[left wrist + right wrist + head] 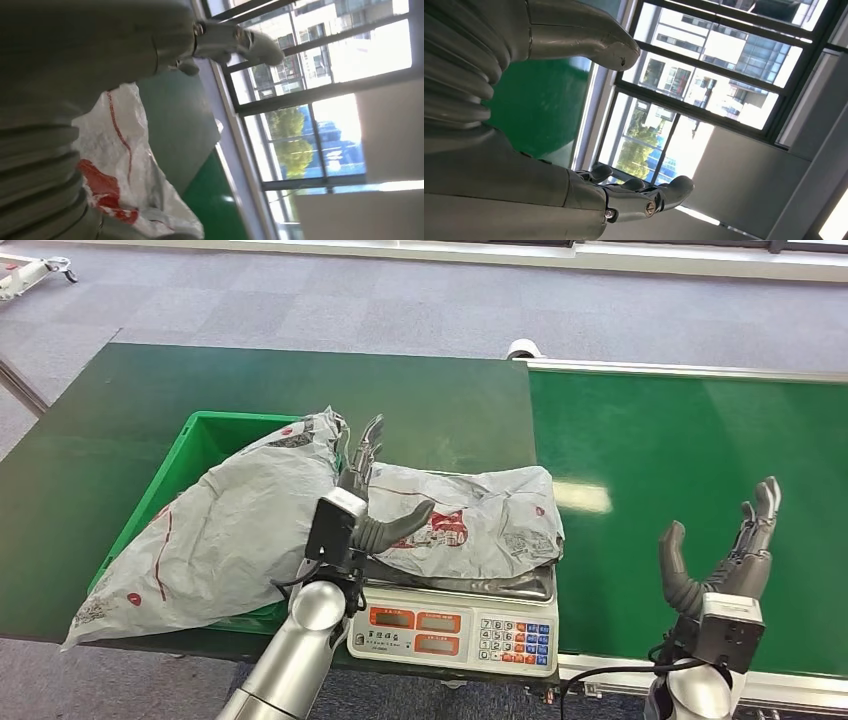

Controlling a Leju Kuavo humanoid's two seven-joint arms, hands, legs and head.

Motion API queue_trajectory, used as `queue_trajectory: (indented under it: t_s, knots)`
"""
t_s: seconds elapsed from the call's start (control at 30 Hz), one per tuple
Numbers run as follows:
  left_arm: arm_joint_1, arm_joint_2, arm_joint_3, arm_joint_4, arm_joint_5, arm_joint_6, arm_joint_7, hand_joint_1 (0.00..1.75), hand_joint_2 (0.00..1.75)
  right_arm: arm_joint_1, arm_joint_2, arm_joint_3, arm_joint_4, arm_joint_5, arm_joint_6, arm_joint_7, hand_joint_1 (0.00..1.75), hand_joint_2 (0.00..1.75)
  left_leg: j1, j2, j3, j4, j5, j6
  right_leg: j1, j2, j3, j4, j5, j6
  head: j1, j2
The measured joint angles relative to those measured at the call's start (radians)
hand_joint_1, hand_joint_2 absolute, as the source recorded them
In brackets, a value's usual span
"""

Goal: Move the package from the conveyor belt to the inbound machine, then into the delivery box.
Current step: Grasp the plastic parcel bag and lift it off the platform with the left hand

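The grey plastic package's slack side has creases running across it, so the package will buckle and fold around the left gripper when the robot lifts it.
A grey plastic package with red print lies flat on the weighing scale, the inbound machine, at the table's front edge. My left hand stands upright at this package's left end, fingers spread and pointing up, thumb reaching out over the bag without gripping it. The left wrist view shows the same package below my outstretched left hand. My right hand hangs open and empty above the green conveyor belt; the right wrist view shows that hand with fingers extended.
A green delivery box stands left of the scale with a larger grey bag spilling over its near rim. The dark green table stretches behind. Grey carpet lies beyond, and windows show in both wrist views.
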Motion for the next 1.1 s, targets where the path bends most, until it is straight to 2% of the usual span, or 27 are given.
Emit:
queue_trajectory:
  t_s: [0.13,0.27,0.37,0.47,0.6,0.77,1.07,1.1]
  knots:
    - [-0.023,0.0,-0.055,0.044,-0.198,0.088,0.053,0.0,1.75,-0.002,0.011,-0.001,0.014,0.014,0.028,0.002,0.0,1.75,0.0,0.0,0.0,0.0,0.0,0.0,0.0,0.0,0.0,0.0,0.0,0.0,0.0,0.0]
    - [-0.047,-0.001,-0.111,0.104,-0.352,0.124,0.099,0.0,1.75,-0.011,0.019,-0.001,0.036,0.03,0.053,0.005,0.0,1.75,0.0,0.0,0.0,0.0,0.0,0.0,0.0,0.0,0.0,0.0,0.0,0.0,0.0,0.0]
    - [-0.065,-0.005,-0.138,0.151,-0.429,0.126,0.15,0.0,1.75,-0.02,0.022,-0.001,0.052,0.039,0.065,0.006,0.0,1.75,0.0,0.0,0.0,0.0,0.0,0.0,0.0,0.0,0.0,0.0,0.0,0.0,0.0,0.0]
    - [-0.097,-0.013,-0.167,0.241,-0.524,0.075,0.253,0.0,1.75,-0.036,0.025,-0.001,0.075,0.05,0.088,0.008,0.0,1.75,0.0,0.0,0.0,0.0,0.0,0.0,0.0,0.0,0.0,0.0,0.0,0.0,0.0,0.0]
    - [-0.126,-0.021,-0.171,0.354,-0.567,0.043,0.333,0.0,1.75,-0.04,0.028,-0.002,0.093,0.058,0.105,0.009,0.0,1.75,0.0,0.0,0.0,0.0,0.0,0.0,0.0,0.0,0.0,0.0,0.0,0.0,0.0,0.0]
    - [-0.159,-0.02,-0.163,0.433,-0.597,0.021,0.405,0.0,1.75,-0.04,0.031,-0.008,0.103,0.073,0.123,0.021,0.0,1.75,0.0,0.0,0.0,0.0,0.0,0.0,0.0,0.0,0.001,0.0,0.0,0.0,0.0,0.0]
    - [-0.188,-0.02,-0.139,0.479,-0.615,0.005,0.441,0.0,1.75,-0.038,0.035,-0.011,0.106,0.083,0.136,0.034,0.0,1.75,0.0,0.0,0.003,0.0,0.0,0.0,0.0,0.0,0.003,0.0,0.0,0.0,0.0,0.0]
    - [-0.188,-0.021,-0.135,0.481,-0.618,-0.001,0.445,0.44,1.75,-0.038,0.035,-0.011,0.106,0.085,0.138,0.038,0.0,1.75,0.0,0.0,0.003,0.0,0.0,0.0,0.0,0.0,0.004,0.0,0.0,0.0,0.0,0.0]
